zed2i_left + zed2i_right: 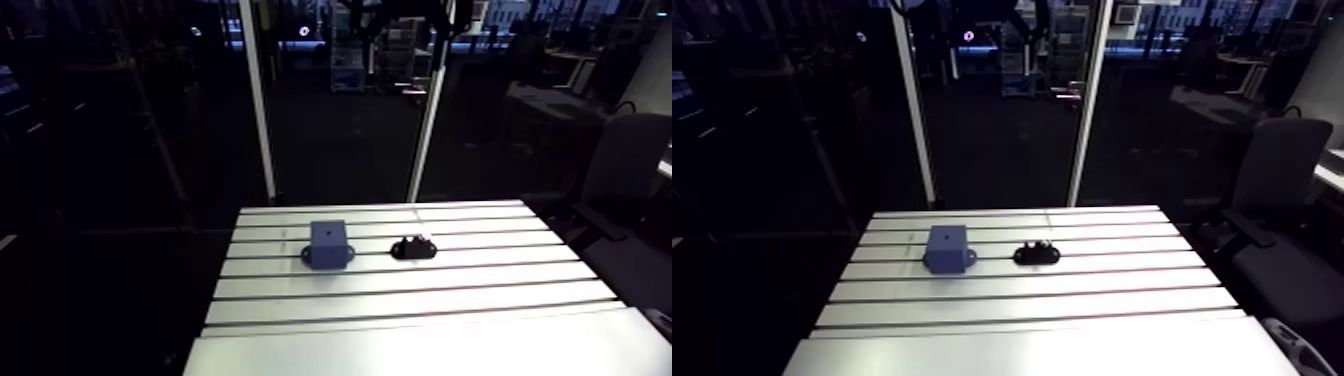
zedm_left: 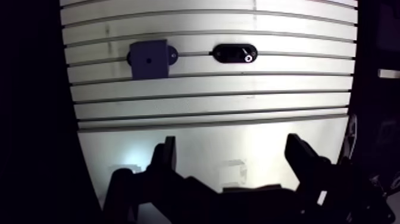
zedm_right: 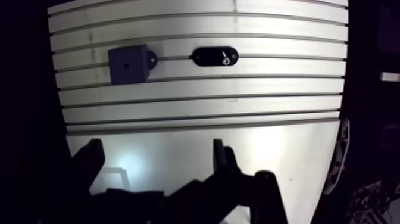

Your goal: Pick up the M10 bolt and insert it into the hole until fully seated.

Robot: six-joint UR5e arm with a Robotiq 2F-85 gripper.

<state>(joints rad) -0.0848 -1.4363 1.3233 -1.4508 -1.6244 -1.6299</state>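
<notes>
Screws sit at the ends (image 2: 218,53) of the black oval holder. When I lift, I expect the bolt (image 2: 248,58) will come free and leave the holder where it is.
A blue block (image 2: 149,59) with a small hole in its top face stands on the slotted table (image 1: 400,300). Beside it lies a black oval holder (image 2: 234,53), and the bolt (image 2: 247,56) shows as a pale ring at one end of it. In the wrist view my gripper (image 2: 233,158) is open with nothing between its fingers. It hovers over the plain front strip of the table, well short of both objects. The block and the holder (image 1: 414,246) sit side by side near the table's far half in the arm view, where the gripper shows dark at the top edge.
Two white upright posts (image 1: 258,100) (image 1: 430,100) rise behind the table's far edge. An office chair (image 1: 1282,180) stands off the right side. The table's left and right edges drop into darkness.
</notes>
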